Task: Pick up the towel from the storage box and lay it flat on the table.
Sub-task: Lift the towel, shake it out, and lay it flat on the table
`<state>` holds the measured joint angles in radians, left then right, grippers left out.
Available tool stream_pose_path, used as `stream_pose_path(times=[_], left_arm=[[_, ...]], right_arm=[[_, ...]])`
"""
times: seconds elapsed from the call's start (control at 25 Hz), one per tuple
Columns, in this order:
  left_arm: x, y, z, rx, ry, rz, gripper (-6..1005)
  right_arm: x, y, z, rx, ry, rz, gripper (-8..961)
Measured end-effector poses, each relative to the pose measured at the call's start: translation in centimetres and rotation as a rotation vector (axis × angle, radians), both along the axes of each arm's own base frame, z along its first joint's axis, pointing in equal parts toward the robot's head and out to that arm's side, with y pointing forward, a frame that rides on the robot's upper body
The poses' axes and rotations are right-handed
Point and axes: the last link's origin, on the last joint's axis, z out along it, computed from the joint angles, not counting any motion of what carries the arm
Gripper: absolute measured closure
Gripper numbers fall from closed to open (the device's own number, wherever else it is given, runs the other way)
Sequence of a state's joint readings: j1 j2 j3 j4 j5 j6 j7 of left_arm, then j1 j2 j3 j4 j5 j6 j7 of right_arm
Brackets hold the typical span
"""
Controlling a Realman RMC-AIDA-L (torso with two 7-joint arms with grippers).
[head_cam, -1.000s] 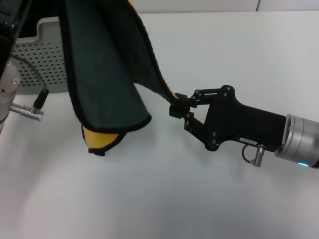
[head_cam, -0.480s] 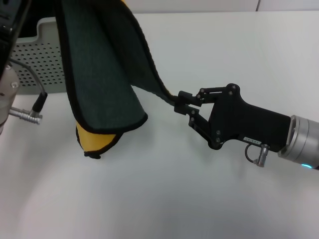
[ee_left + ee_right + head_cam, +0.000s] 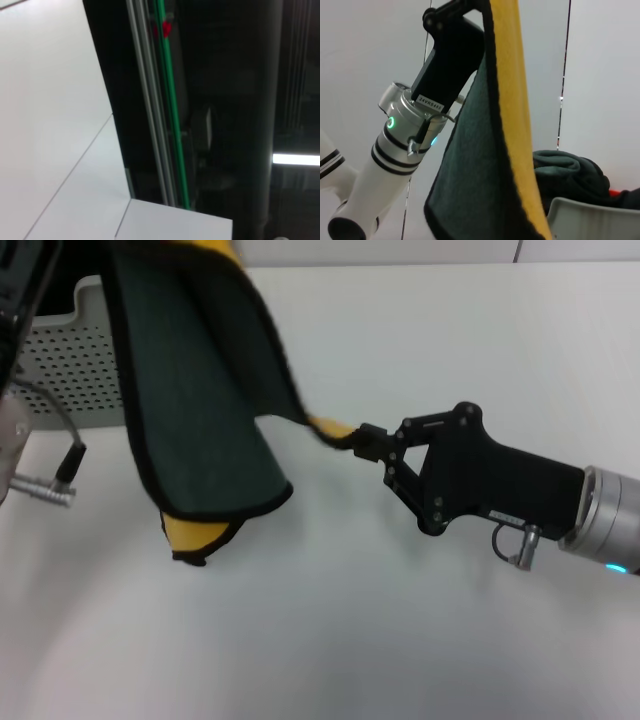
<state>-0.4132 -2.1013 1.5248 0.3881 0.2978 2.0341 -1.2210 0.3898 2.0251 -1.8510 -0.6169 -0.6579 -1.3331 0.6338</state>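
Note:
My right gripper holds the towel's yellow corner (image 3: 331,427), so my left gripper should next lower the towel's top edge (image 3: 492,6) until that corner is higher, then let go.
The towel (image 3: 190,410) hangs over the table (image 3: 400,620), dark green side out, with its yellow side showing at the lower fold and at one corner. My right gripper (image 3: 362,437) is shut on that corner, stretching it to the right at mid-height. The towel's top runs up out of the head view at the upper left. In the right wrist view the towel (image 3: 475,175) hangs from my left gripper (image 3: 465,9), which is shut on its top edge. The storage box (image 3: 75,360) stands behind the towel at far left.
A silver cable connector (image 3: 45,485) on my left arm sticks out beside the box. The storage box rim (image 3: 585,220) shows another dark green cloth (image 3: 570,175) inside. The left wrist view shows only the room, with dark panels and a green strip.
My right gripper has drawn the towel's corner slightly up and to the right, and the yellow side now shows there. The hanging lower fold has swung a little.

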Motion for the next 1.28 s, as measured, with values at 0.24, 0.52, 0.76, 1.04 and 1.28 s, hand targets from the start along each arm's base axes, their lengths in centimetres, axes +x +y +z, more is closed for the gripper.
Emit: stream_pose_path(times=[0.24,0.52,0.76,1.04,1.28], left_arm=[[-3.5,-0.8,-1.4,-0.056,0.051,0.184,981],[-6.1,-1.5,-4.7,-0.108,0.226,0.363,981],[-6.9,-1.8,-7.2,-0.157,0.397,0.393,980],[-8.0,-2.2,-8.8,-0.155,0.526,0.435,937],[-8.7,-2.3,-10.1,-0.168,0.625,0.451,755]], right_arm=[[-2.3,0.6,2.7,0.091,0.057,0.083,948],[-4.9,1.1,6.6,0.236,0.132,0.165,948],[-6.9,1.7,9.8,0.356,0.185,0.219,947],[-8.0,2.3,11.8,0.428,0.198,0.242,946],[-8.2,2.9,12.3,0.46,0.189,0.225,945]])
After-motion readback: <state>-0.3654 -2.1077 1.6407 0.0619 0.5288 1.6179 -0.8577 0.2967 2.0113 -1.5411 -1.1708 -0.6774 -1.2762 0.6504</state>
